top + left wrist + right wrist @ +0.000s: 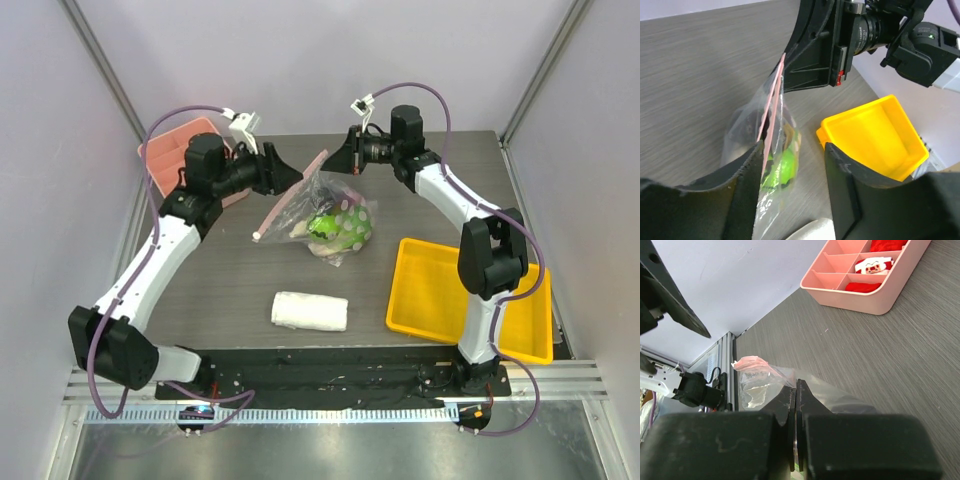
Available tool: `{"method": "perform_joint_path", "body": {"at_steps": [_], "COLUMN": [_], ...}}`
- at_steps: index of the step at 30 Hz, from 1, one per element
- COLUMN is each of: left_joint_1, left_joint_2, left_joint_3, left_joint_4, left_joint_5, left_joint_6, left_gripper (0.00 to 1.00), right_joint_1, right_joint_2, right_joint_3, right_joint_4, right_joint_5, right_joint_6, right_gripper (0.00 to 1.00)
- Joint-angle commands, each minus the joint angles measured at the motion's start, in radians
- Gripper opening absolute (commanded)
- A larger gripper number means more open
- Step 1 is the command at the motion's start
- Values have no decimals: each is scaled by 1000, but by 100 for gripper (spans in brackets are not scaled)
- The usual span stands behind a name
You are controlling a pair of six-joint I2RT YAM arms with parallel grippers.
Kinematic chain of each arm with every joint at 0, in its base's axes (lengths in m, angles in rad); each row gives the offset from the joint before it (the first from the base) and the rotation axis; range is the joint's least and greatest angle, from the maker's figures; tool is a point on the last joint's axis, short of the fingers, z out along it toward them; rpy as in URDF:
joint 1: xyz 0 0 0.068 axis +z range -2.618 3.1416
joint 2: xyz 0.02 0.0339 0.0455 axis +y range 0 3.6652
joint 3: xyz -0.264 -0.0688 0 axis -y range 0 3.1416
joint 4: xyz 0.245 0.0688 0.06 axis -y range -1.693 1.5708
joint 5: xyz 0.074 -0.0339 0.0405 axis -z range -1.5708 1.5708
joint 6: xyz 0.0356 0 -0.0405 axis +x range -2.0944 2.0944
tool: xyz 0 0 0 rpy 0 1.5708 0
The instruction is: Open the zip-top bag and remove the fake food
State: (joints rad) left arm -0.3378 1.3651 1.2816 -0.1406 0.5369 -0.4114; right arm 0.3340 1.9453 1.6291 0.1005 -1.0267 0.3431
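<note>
There is still a gap between the pink strip (pixel 767 149) and the fingers of my left gripper. My left gripper should move outward and put its open fingers around the pink strip before it closes.
The zip-top bag (pixel 335 215) stands in the middle of the table, its pink zip strip (pixel 290 200) running up and to the right. The fake food shows through it: a green ball (pixel 324 226) and a pale green piece (pixel 353 222). My right gripper (pixel 342 160) is shut on the bag's upper edge, and the right wrist view shows the clear plastic (pixel 840 395) pinched between its jaws (pixel 796 390). My left gripper (pixel 290 177) is open, just left of the bag. In the left wrist view (pixel 792 172) its left finger (pixel 742 190) lines up with the pink strip (pixel 771 107) but doesn't touch it yet, with the green ball (pixel 782 167) showing between the fingers.
A yellow tray (pixel 440 300) sits at the right and also shows in the left wrist view (pixel 875 132). A folded white towel (pixel 310 311) lies in front of the bag. A pink divided box (pixel 175 150) with red-white items (pixel 871 265) stands at the back left.
</note>
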Motion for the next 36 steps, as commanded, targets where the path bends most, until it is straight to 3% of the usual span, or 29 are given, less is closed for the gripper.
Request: {"method": "perform_joint_path", "body": {"at_steps": [1,5,7,19,28,36], "left_joint_1": [25,39,46,51,98,134], "left_joint_2": [-8,83,121,134,65,78], "left_joint_3": [86,142,145,87,96,99], "left_joint_4": [-135,-266,-281,-194,-162,-162], "left_joint_5": [-19,101,123,90,143,186], "left_joint_6": [170,307,307,276,217,191], "left_gripper": [46,44,43,35,50,48], "right_joint_1": [2,2,3,5,5,4], "right_joint_2": [-45,-39,-43,-49,-48,-51], "right_joint_3": [17,20,17,-6,-6,-8], "right_joint_4": [18,33,41,80,85,88], "right_joint_5": [-38,-49,-55,-64,-69,-67], "right_joint_6": [-30,-20,-18,-6,0,-3], "right_gripper": [1,1,1,1,2,2]}}
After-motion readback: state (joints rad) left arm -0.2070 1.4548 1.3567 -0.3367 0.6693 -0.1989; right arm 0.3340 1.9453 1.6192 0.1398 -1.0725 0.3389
